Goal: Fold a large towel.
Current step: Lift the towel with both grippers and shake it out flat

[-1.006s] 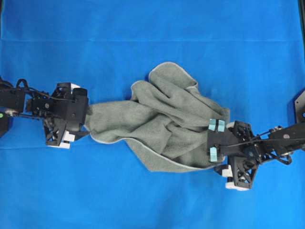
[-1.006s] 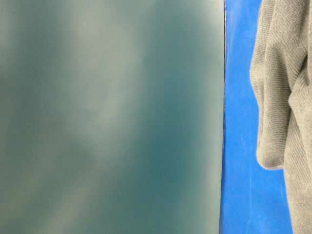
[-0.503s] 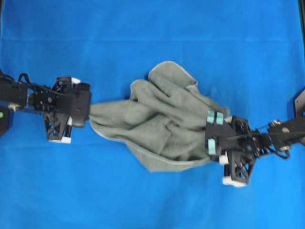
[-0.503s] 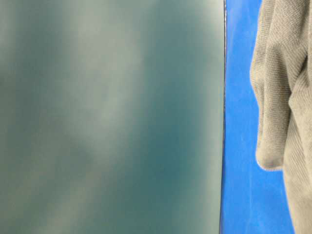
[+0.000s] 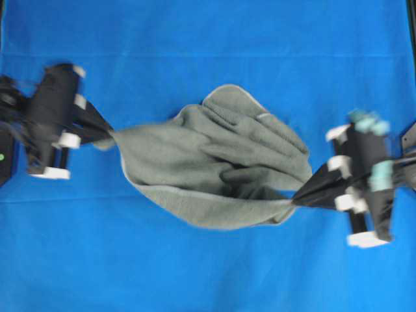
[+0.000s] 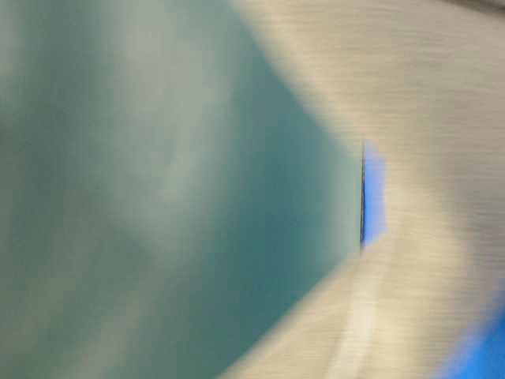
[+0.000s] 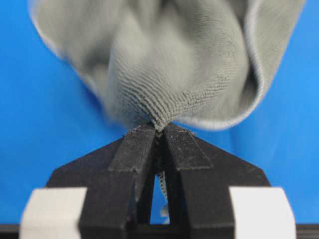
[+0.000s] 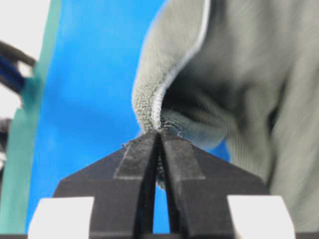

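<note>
The robot has the towel's middle bunched (image 5: pixel 246 177) between its tips, so the left gripper and the right gripper should pull the tips apart (image 5: pixel 123 138) and lay the towel flat before folding.
The grey-green towel (image 5: pixel 214 166) hangs bunched and stretched between both arms over the blue sheet (image 5: pixel 195 39). My left gripper (image 5: pixel 107 136) is shut on the towel's left tip; in the left wrist view its black fingers (image 7: pixel 137 147) pinch a fold of towel (image 7: pixel 169 64). At the right end my right gripper (image 5: pixel 296 200) is shut on the other tip, where its fingers (image 8: pixel 177 152) clamp the whitish hem of the towel (image 8: pixel 239 74). In the table-level view the towel (image 6: pixel 426 87) fills the right side, blurred.
A blurred teal-grey surface (image 6: pixel 158 189) covers most of the table-level view. A dark object (image 5: pixel 410 140) sits at the right edge of the overhead view, and another (image 5: pixel 6 162) at the left edge.
Both grippers have shut on the towel's ends and lifted straight up. The towel is now drawn out between them and lifted.
</note>
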Robot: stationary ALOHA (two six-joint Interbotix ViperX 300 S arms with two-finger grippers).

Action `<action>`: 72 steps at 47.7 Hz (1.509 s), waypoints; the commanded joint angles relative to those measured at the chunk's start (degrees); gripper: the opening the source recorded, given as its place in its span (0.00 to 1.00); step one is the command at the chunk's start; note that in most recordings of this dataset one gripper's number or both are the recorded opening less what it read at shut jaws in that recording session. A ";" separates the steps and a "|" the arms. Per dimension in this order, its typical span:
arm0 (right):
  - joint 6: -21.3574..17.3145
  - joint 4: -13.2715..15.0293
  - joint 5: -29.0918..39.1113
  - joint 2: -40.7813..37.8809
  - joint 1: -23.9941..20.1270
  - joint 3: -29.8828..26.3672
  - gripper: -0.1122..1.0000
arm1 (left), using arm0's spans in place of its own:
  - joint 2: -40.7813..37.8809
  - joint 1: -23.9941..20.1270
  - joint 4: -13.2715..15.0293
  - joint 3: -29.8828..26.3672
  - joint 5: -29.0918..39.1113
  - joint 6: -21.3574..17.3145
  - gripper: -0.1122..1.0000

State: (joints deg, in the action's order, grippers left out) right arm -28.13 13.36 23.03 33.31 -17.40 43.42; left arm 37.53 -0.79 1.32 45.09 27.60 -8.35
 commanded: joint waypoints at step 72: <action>0.88 6.06 28.21 13.54 5.98 -28.39 0.13 | 0.70 3.16 0.53 -40.08 27.42 1.14 0.12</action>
State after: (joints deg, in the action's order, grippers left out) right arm -26.98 19.78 54.23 47.55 -8.26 16.35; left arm 38.94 -0.62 1.76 8.61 54.58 -8.26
